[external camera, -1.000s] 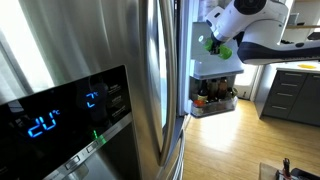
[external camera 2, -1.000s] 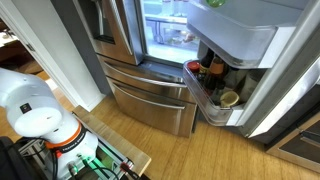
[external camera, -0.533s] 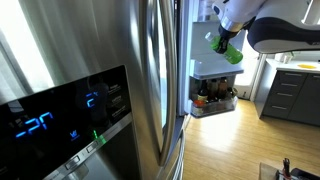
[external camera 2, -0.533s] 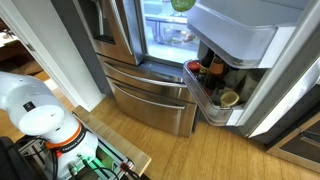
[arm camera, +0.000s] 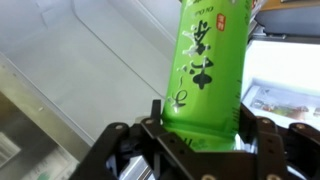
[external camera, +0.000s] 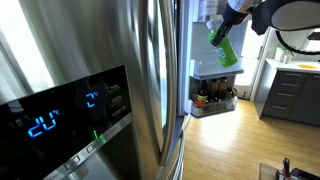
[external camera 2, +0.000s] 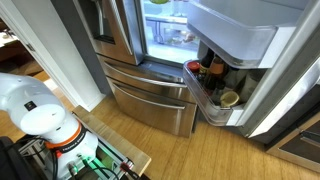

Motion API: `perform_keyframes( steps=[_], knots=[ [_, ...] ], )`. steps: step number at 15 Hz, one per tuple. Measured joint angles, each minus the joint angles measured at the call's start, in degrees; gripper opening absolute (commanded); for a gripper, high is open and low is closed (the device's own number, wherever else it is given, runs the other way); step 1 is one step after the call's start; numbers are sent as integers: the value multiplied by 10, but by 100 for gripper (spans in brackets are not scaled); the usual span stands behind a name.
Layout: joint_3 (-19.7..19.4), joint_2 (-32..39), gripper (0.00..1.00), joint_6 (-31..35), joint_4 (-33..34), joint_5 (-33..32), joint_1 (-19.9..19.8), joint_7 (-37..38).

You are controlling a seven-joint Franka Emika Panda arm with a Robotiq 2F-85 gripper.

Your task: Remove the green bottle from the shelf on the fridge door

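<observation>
The green bottle hangs tilted [external camera: 226, 50] in my gripper over the white shelf. Next, I turn my gripper back until the bottle is straight up, and only then carry it away.
My gripper [arm camera: 200, 126] is shut on the green bottle [arm camera: 207, 60], with a black finger on each side of its body. In an exterior view the green bottle [external camera: 223, 46] hangs tilted from my gripper [external camera: 219, 30], in the air above the white shelf [external camera: 214, 70] of the open fridge door [external camera: 193, 90]. In an exterior view only a sliver of the bottle [external camera 2: 160, 2] shows at the top edge, left of the shelf [external camera 2: 236, 36] on the fridge door [external camera 2: 258, 92]. The bottle touches nothing but my fingers.
A lower door bin [external camera 2: 200, 96] holds small dark bottles and jars [external camera: 213, 97]. The steel door with the blue display [external camera: 60, 110] fills the near left. The lit fridge interior [external camera 2: 168, 32] is open above steel drawers [external camera 2: 150, 95]. Grey cabinets [external camera: 290, 95] stand on the right.
My gripper has lifted the green bottle up and away from the door shelf, and the bottle now tilts less. In the other exterior view it slid left along the top edge.
</observation>
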Motion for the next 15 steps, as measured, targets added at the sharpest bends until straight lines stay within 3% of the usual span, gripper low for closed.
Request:
perform_keyframes(
  steps=[8, 15],
  knots=[
    [49, -5, 44, 107, 0, 6, -15, 204],
    [88, -17, 44, 61, 1, 6, -56, 258]
  ],
)
